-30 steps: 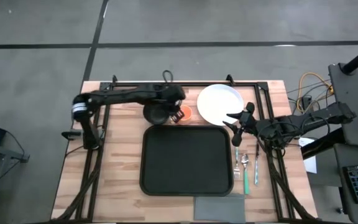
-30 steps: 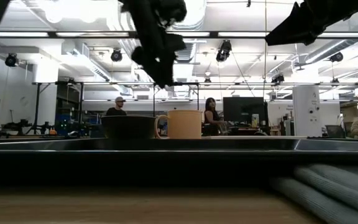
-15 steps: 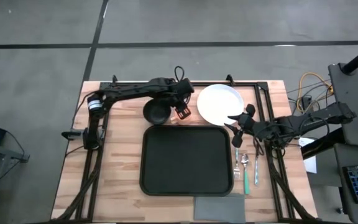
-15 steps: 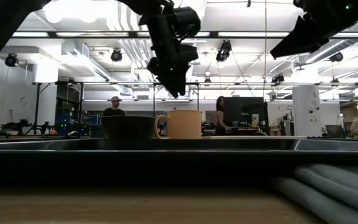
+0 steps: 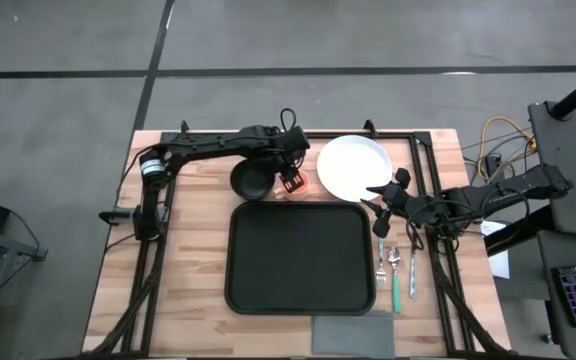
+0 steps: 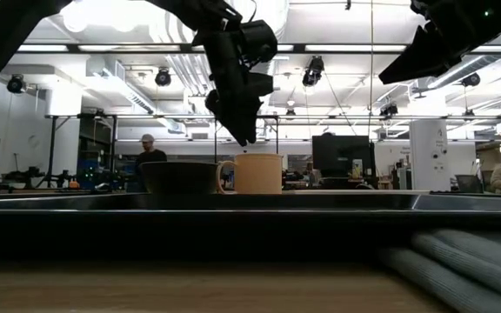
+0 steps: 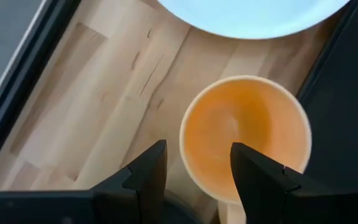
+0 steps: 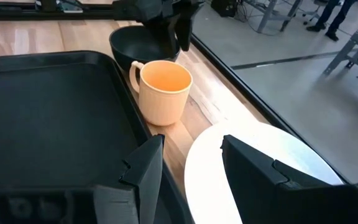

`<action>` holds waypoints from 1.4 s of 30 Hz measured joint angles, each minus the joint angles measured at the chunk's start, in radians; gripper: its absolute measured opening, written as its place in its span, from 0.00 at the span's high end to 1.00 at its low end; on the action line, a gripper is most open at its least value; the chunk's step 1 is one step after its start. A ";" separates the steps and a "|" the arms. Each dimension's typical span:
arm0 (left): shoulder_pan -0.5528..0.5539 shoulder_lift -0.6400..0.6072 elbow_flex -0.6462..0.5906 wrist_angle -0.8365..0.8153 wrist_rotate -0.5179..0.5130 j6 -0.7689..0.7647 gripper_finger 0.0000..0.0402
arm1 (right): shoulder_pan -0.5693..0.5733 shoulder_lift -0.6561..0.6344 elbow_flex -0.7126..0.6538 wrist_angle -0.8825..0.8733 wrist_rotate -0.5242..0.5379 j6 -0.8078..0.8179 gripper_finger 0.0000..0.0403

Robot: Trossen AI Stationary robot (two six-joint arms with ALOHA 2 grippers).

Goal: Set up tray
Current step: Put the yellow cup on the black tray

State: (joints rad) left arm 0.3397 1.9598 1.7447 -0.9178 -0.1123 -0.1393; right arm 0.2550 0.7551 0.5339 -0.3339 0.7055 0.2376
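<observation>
The robot's left gripper has one finger over the orange mug's opening [image 7: 219, 146] and the other outside the mug's rim, so it should go down next and close on the mug's side [image 7: 188, 163].
The black tray [image 5: 298, 256] lies in the middle of the table. Behind it stand a dark bowl [image 5: 250, 180], an orange mug [image 7: 244, 143] and a white plate [image 5: 353, 167]. My left gripper [image 7: 197, 180] is open and points down just above the mug [image 6: 257, 174], over the rim on the handle side, without touching it. My right gripper [image 8: 191, 174] is open and empty above the plate's near right edge [image 8: 253, 162], high over the table in the low view [image 6: 442, 35].
A fork, a green-handled spoon and a knife [image 5: 395, 270] lie on the wood to the right of the tray. A grey napkin [image 5: 353, 333] lies at the table's near edge. People stand in the room beyond the table [image 6: 150, 149].
My left gripper has gone from above the bowl toward the table's right edge, to above the mug, and has come down toward the mug's rim. Its fingers stay open. The mug, bowl, plate and tray have kept still.
</observation>
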 joint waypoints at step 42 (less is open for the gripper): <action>-0.029 -0.004 0.163 -0.183 0.061 0.055 1.00 | 0.000 0.001 -0.001 -0.005 -0.002 0.013 0.61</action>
State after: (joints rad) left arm 0.3112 1.9556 1.9081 -1.1009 -0.0509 -0.0840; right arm 0.2550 0.7563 0.5332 -0.3393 0.7040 0.2508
